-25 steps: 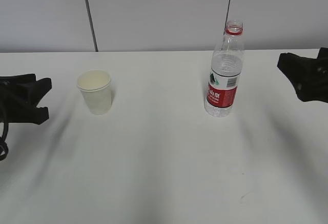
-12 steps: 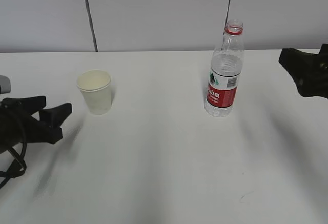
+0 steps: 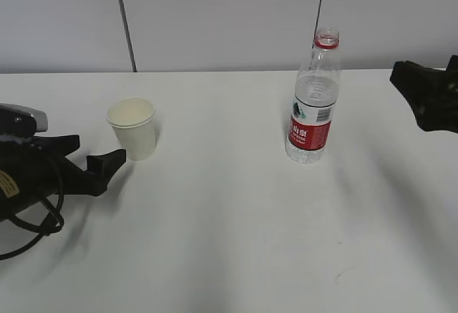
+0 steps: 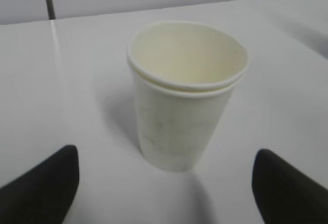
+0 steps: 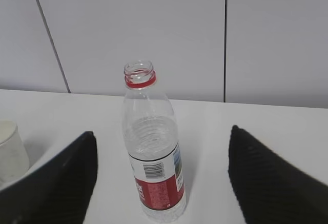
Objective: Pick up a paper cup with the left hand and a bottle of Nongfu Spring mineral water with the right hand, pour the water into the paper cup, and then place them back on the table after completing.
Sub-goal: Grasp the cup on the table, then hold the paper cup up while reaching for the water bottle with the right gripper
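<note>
My left gripper's open fingers have the upright paper cup centred ahead of them, so I go on moving forward until they are on either side of the cup's side and then close them.
A white paper cup stands upright on the white table at the left. The left hand's gripper is open just left of the cup and does not touch it. In the left wrist view the cup stands ahead of the open gripper, between its two fingers' lines. The uncapped Nongfu Spring bottle, with its red label, stands right of centre. It holds water up to its shoulder. The right hand's gripper is open at the far right, away from the bottle, which lies ahead of that gripper.
A grey panelled wall runs behind the table's far edge. Black cables loop under the left arm near the table's left side. Bare tabletop lies between cup and bottle and in front of both.
The left arm has moved right, from the left edge up to the cup. The right gripper has hardly moved. Cup and bottle have stayed in place.
</note>
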Controlling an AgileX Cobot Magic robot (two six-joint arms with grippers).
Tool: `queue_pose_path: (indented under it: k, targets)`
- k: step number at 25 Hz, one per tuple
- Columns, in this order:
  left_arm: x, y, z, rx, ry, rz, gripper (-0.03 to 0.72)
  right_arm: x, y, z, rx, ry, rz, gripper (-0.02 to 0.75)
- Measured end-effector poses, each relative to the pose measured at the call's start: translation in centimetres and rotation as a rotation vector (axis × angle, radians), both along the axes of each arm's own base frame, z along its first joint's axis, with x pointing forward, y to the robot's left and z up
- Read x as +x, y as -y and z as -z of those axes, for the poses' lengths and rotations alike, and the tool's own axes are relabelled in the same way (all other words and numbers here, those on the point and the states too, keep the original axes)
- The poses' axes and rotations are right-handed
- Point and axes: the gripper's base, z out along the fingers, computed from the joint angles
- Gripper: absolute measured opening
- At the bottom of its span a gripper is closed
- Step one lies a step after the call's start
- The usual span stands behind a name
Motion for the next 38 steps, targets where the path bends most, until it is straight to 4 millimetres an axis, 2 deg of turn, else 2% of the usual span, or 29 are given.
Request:
queue_pose_path:
  k: [6, 12, 16, 23, 32, 38]
  targets:
    - [2.7, 1.0, 1.2, 0.002, 0.028, 0.043, 0.624, 0.0, 0.0, -0.2, 0.006, 0.027, -0.002, 0.586]
    - [5.1, 3.4, 2.1, -0.009, 0.070, 0.085, 0.613, 0.0, 0.0, -0.4, 0.013, 0.045, -0.003, 0.586]
    - [6.3, 4.3, 2.7, -0.024, 0.082, 0.057, 0.605, 0.0, 0.0, -0.4, 0.014, 0.047, -0.003, 0.586]
    - [6.7, 4.4, 3.5, -0.028, 0.073, 0.034, 0.575, 0.0, 0.0, -0.5, 0.015, 0.049, -0.002, 0.586]
    - [6.8, 4.4, 3.4, -0.029, 0.074, 0.032, 0.396, 0.1, 0.0, -0.4, 0.015, 0.048, -0.002, 0.586]
    - [6.8, 4.4, 3.4, -0.029, 0.074, 0.032, 0.383, 0.1, 0.0, -0.4, 0.015, 0.048, -0.002, 0.586]
